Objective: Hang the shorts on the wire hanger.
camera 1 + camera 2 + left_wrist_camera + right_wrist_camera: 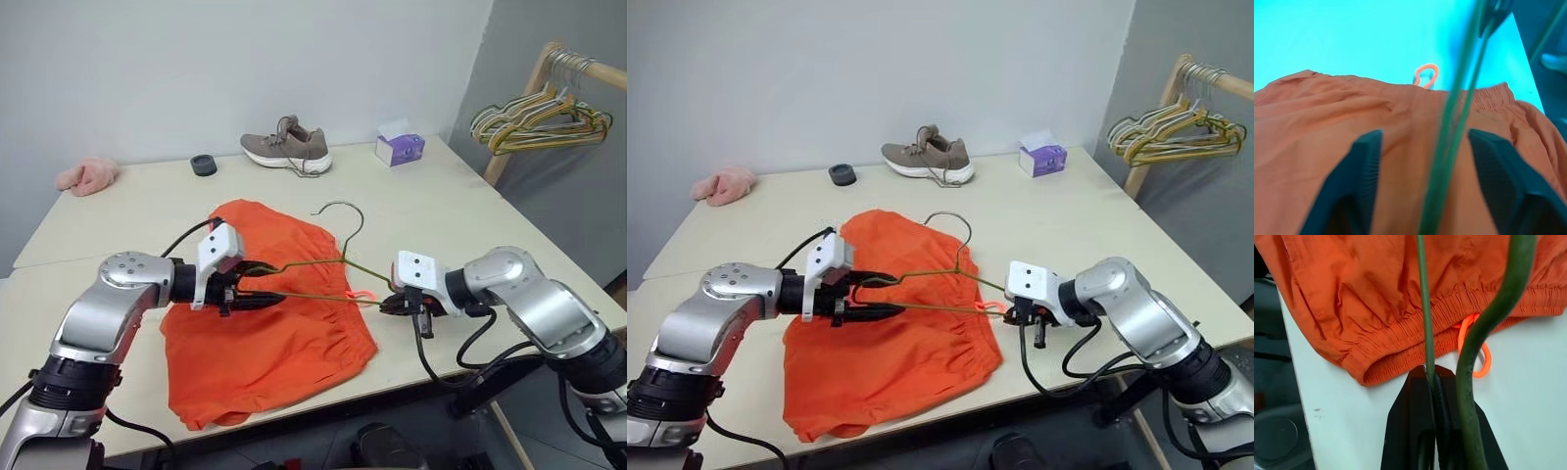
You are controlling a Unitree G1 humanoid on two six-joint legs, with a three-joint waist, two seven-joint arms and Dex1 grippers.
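The hanger's end [859, 290] by my left gripper floats above the shorts, so next my right gripper pulls the hanger back and slips that end into the waistband opening [362, 328].
The bright orange shorts [265, 343] lie flat on the table, waistband toward my right arm, with the drawstring loop [1476, 352] on the bare tabletop. The thin olive-green wire hanger [304, 262] is held just above the shorts, its hook [343, 211] pointing away from me. My right gripper [1432, 377] is shut on the hanger's wire at its right corner, beside the waistband. My left gripper [1422, 142] is open at the hanger's left end; the wire [1459, 98] runs between its spread fingers [1359, 166] over the fabric.
At the table's far side sit a grey-brown shoe [286, 150], a purple tissue box [399, 148], a small black round object [204, 164] and a pink fuzzy cloth [86, 176]. A wooden rack with bunched hangers [544, 122] stands off the right edge.
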